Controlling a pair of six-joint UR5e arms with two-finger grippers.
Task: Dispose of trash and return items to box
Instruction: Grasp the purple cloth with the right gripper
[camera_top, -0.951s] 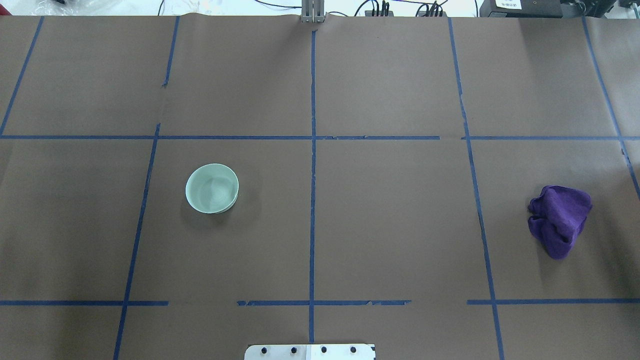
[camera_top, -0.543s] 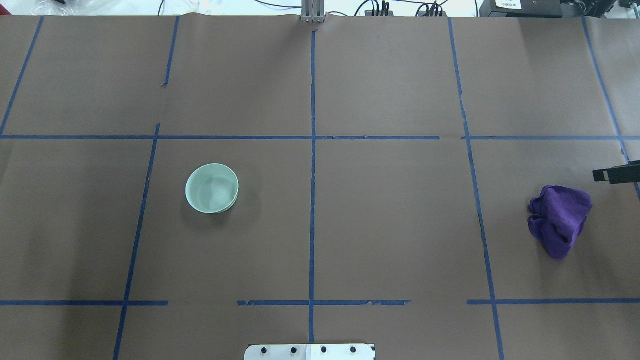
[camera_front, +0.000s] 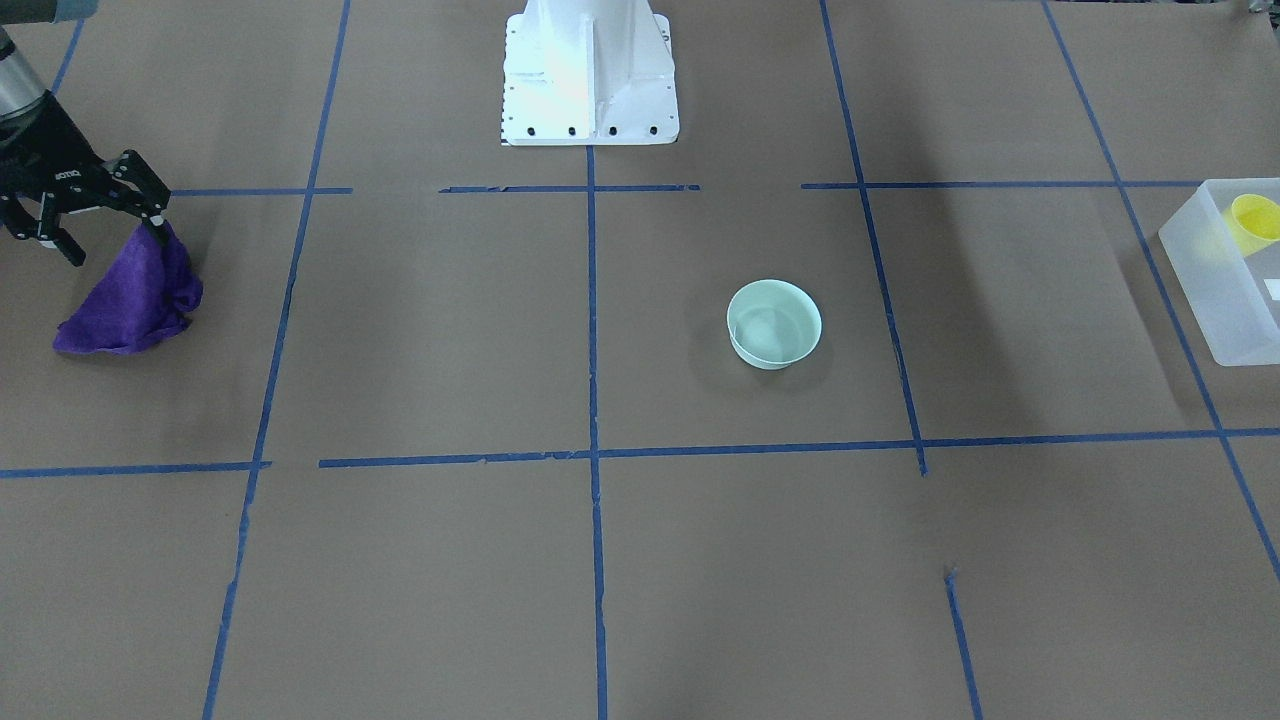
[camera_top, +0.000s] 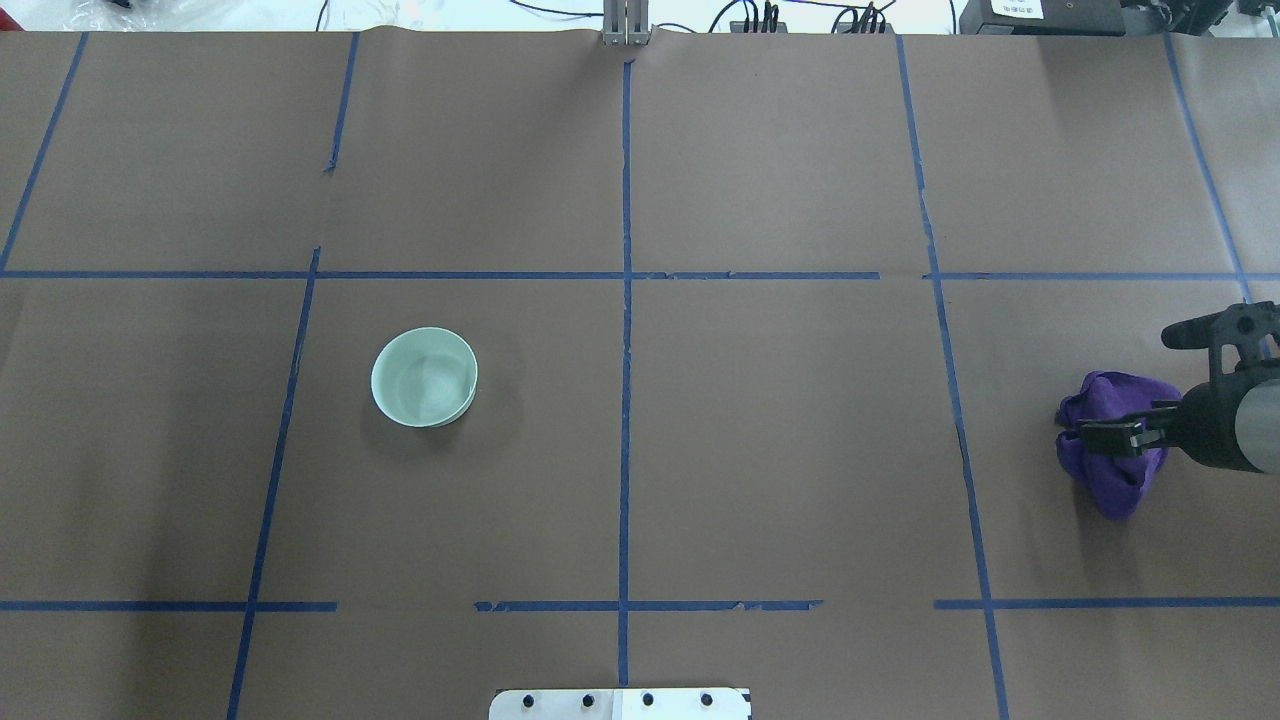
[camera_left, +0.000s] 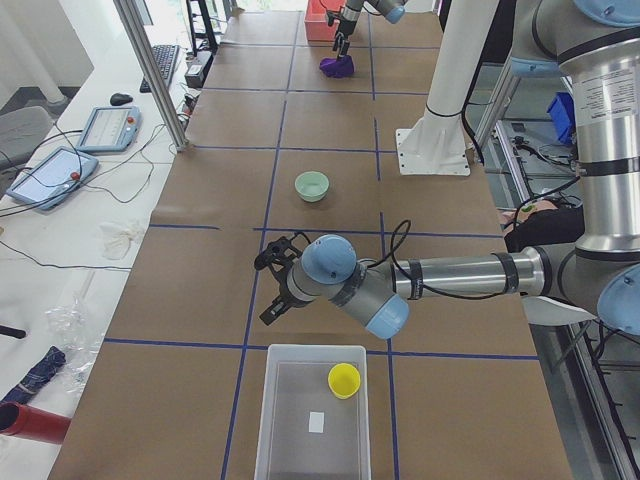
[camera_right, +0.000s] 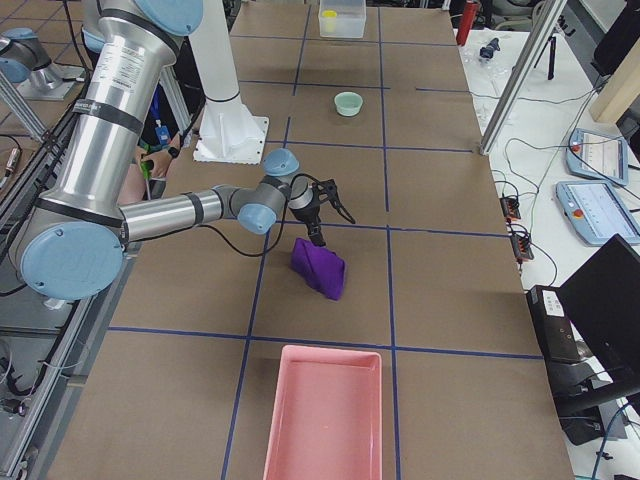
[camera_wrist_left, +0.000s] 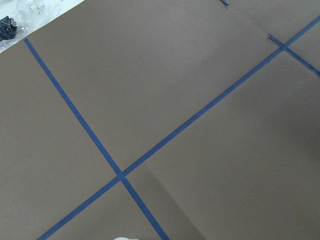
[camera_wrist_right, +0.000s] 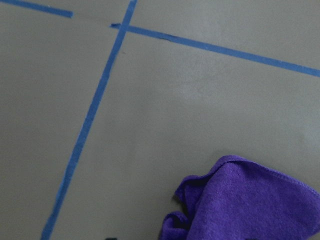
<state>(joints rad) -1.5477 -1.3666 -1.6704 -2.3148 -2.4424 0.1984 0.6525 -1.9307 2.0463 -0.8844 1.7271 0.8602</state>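
My gripper is going to carry the purple cloth (camera_front: 130, 298), lying in loose rumpled folds (camera_front: 182, 295), to the pink tray, and it will stay bunched instead of opening flat.
A mint-green bowl (camera_top: 424, 377) stands upright and empty left of the centre line; it also shows in the front view (camera_front: 774, 322). A yellow cup (camera_front: 1255, 220) lies inside the frosted box (camera_front: 1210, 290), also seen from the left end as cup (camera_left: 344, 379) and box (camera_left: 300, 410). My right gripper (camera_top: 1140, 385) is open, just above a crumpled purple cloth (camera_top: 1108, 482) at the table's right; one finger is close to the cloth's top (camera_front: 135, 295). My left gripper (camera_left: 272, 290) hovers between bowl and box; I cannot tell if it is open.
A pink tray (camera_right: 325, 410) lies beyond the purple cloth (camera_right: 320, 267) at the right end. The white post's foot plate (camera_front: 590, 70) stands at the table's near middle edge. Blue tape lines grid the brown paper. Tablets and cables lie past the far edge.
My right arm has come in from the right edge, and its open gripper has moved down over the purple cloth. The bowl and the cloth have not moved.
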